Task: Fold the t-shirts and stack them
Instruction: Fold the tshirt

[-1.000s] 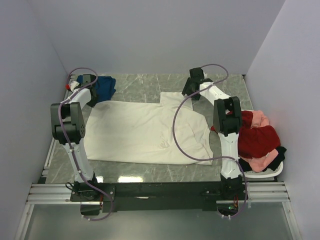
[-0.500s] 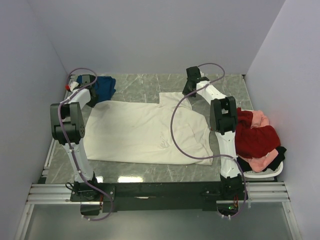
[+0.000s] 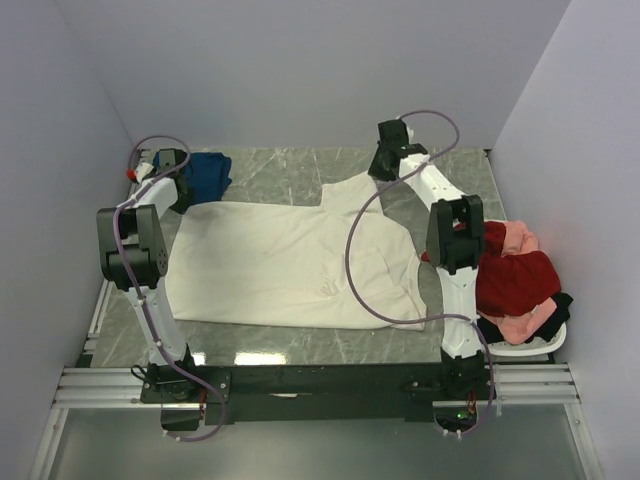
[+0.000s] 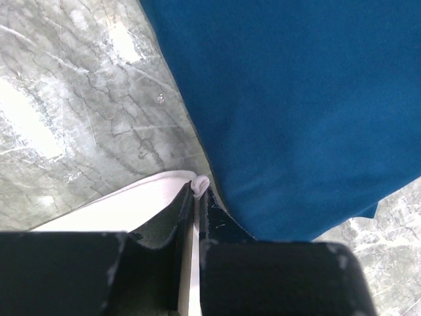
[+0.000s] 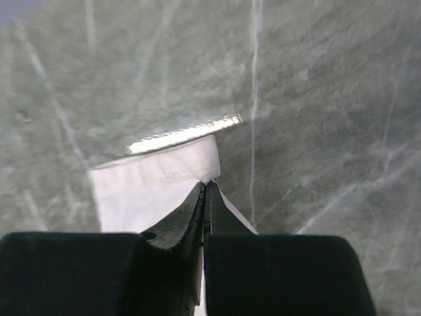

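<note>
My two grippers should bring the cream-white t-shirt's far edge back over its body (image 3: 270, 236), because the cream-white t-shirt's corner in my left gripper (image 3: 193, 206) meets the dark blue t-shirt.
A cream-white t-shirt (image 3: 290, 262) lies spread flat across the middle of the table. My left gripper (image 3: 180, 200) pinches its far left corner, and the white cloth (image 4: 199, 182) shows between the closed fingers. My right gripper (image 3: 378, 172) is shut on the hemmed edge of the sleeve (image 5: 158, 181) at the far right, lifted off the marble. A dark blue t-shirt (image 3: 208, 172) sits folded at the far left, right beside the left gripper; it fills the upper right part of the left wrist view (image 4: 296, 112).
A white basket (image 3: 528, 345) at the right edge holds a heap of red (image 3: 515, 280), pink (image 3: 520, 238) and black shirts. Grey walls close in the table on three sides. Bare marble (image 3: 290, 170) shows at the back.
My right gripper has closed on the cream-white shirt's far right sleeve and drawn it slightly up and back. The left gripper keeps its hold, unmoved.
</note>
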You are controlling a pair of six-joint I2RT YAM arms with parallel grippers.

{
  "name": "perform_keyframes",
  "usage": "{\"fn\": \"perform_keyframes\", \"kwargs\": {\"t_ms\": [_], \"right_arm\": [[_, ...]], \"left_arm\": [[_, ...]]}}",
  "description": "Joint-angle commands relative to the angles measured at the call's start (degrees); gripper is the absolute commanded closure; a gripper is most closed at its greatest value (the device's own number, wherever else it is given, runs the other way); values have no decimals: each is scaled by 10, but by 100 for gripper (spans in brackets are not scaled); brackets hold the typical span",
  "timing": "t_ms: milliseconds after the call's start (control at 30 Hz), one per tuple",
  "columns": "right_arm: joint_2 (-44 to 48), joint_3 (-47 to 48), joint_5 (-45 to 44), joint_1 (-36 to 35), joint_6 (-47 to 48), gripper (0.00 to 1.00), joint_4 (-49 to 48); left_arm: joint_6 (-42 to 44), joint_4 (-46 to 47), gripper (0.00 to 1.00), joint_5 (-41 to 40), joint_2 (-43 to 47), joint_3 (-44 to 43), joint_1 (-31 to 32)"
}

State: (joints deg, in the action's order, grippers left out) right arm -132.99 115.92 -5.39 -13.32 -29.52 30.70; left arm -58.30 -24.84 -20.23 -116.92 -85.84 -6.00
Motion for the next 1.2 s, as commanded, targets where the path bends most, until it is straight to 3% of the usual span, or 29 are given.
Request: {"fn": "perform_keyframes", "kwargs": {"t_ms": [0,533,733,1167], "right_arm": [[76,0,-12,9,11,100,-18],[152,-26,0,30,39,100,-15],[218,-133,18,29,25,100,-47],[474,-501,11,-22,-37,100,-139]], "left_arm": [[12,8,99,7,35,-12,-5],[37,15,99,41,16,-76,-17],[35,24,99,49,38,-50,-18],[-28,102,99,47,217,195,-18]]}}
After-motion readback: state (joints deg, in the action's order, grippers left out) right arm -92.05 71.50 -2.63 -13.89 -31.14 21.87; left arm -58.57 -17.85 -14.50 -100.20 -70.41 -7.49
